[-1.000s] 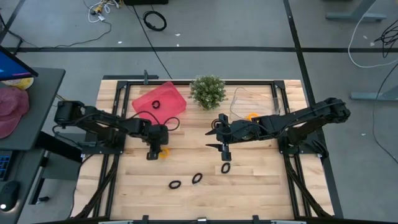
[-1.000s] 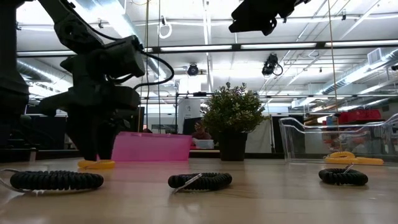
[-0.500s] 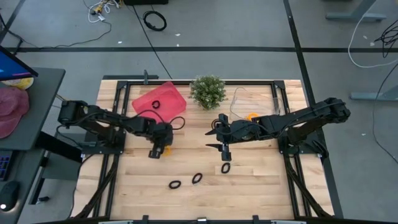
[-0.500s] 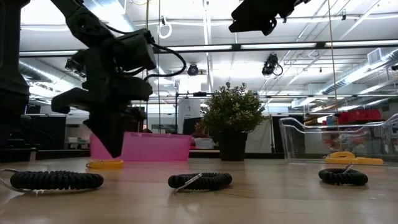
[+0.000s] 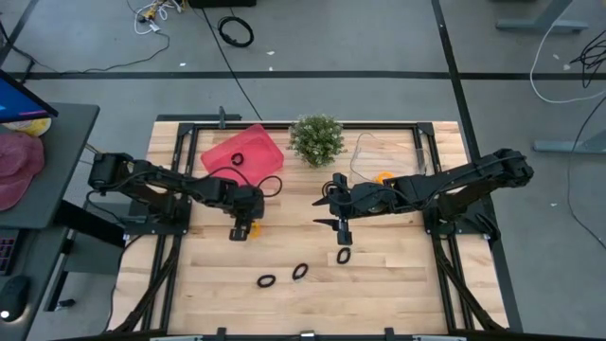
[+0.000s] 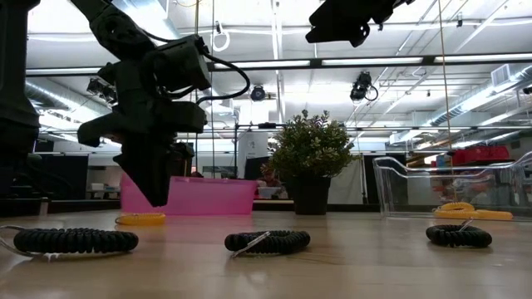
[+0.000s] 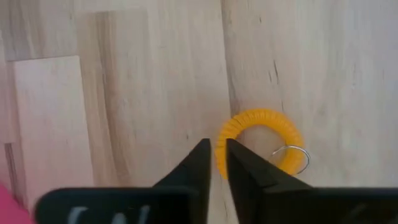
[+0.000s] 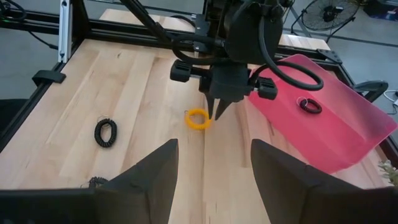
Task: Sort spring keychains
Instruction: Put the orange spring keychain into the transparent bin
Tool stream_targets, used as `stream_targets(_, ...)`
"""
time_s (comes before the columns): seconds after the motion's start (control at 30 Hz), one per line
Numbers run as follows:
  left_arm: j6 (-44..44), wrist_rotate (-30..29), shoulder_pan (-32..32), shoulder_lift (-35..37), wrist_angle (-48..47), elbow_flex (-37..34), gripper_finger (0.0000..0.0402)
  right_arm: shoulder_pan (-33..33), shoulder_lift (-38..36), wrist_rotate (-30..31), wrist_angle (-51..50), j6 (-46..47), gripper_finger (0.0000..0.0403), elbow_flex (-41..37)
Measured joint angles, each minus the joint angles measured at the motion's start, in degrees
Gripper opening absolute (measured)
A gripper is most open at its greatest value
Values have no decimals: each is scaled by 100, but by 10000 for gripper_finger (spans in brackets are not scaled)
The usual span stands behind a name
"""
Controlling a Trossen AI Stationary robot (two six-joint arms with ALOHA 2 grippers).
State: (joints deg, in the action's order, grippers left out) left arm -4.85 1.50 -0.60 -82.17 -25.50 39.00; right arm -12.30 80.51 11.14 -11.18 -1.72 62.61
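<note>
The left gripper's fingers are almost shut above the orange keychain (image 7: 266, 117), so the robot should open them and lower them around its coil (image 7: 225, 132) before it hands the keychain to the right gripper.
An orange spring keychain (image 7: 261, 140) lies flat on the wooden table (image 5: 398, 284), left of the middle. My left gripper (image 7: 216, 149) hangs just above it, fingers pointing down and nearly together with nothing between them. In the low view its tip (image 6: 158, 202) is clear of the table and of the orange ring (image 6: 140, 219). My right gripper (image 5: 341, 225) stands open high over the middle, above a black keychain (image 5: 343, 256). Two more black keychains (image 5: 266, 281) (image 5: 300, 272) lie nearer the front edge.
A pink tray (image 5: 270, 156) at the far left holds a black keychain (image 5: 237, 159). A clear tray (image 5: 365, 152) at the far right holds an orange one (image 5: 383, 177). A green plant (image 5: 316, 138) stands between the trays. Bare wood lies along the near edge.
My left gripper has gone a little toward the table's right edge and risen off the table top. The orange keychain has stayed flat on the table, nudged slightly to the right. My right gripper has kept still.
</note>
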Motion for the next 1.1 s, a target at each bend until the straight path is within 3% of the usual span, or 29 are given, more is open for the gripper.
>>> stream_targets(0.23, 125, 104, -76, 2, -26, 0, 153, -2, 0, 0, 0, 4, 206, 0)
stream_targets(0.43, 87, 81, -160, -257, 42, -2, 172, -2, 0, 0, 2, 21, 206, 0)
stream_targets(0.67, -279, 125, 46, -759, 97, 45, 131, -2, -2, 0, 67, 20, 206, 0)
stream_targets(0.87, -563, 234, 168, -820, -471, 339, 20, -2, -2, 1, 116, -26, 206, 0)
stream_targets(1.0, -209, -49, 161, -857, -738, 696, 17, 0, -2, 0, 131, -26, 206, 0)
stream_targets(1.1, -181, -696, 35, -835, -699, 1011, 10, 0, -2, 0, 133, -26, 206, 0)
